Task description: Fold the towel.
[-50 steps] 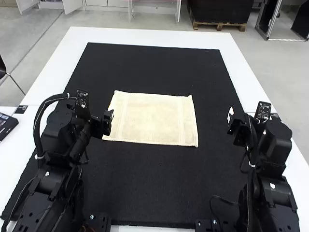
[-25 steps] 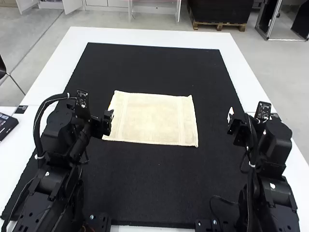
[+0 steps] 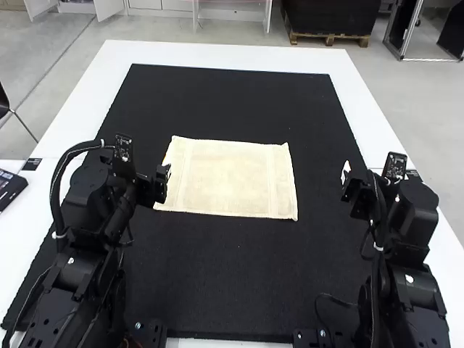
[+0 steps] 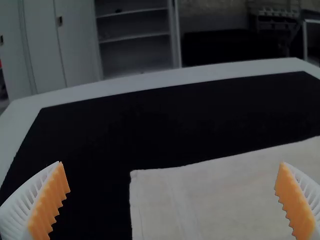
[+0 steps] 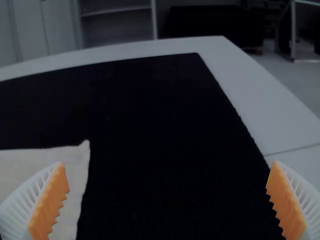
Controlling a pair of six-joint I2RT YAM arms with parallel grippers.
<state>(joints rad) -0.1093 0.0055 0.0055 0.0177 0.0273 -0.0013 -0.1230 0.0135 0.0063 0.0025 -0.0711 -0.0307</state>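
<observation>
My gripper will carry the far corners toward me, and the cream towel (image 3: 229, 177) should then fold over while its near edge (image 3: 226, 214) stays in place, because the towel lies thin and flat.
A cream towel (image 3: 232, 177) lies spread flat on the black mat, roughly rectangular. At its left edge is my left gripper (image 3: 165, 181), which hides a bit of that edge. My right gripper (image 3: 346, 181) is well to the right of the towel, over the mat. In the left wrist view the left gripper (image 4: 172, 200) has its ribbed fingers wide apart, with the towel (image 4: 220, 195) lying beyond and between them, not held. In the right wrist view the right gripper (image 5: 167, 200) is also wide open, and a corner of the towel (image 5: 75, 165) shows near one finger.
The black mat (image 3: 232, 268) covers most of the white table (image 3: 225, 54). A dark flat device (image 3: 9, 190) rests at the far left on a white surface. Both arms stand at the near side, left and right.
</observation>
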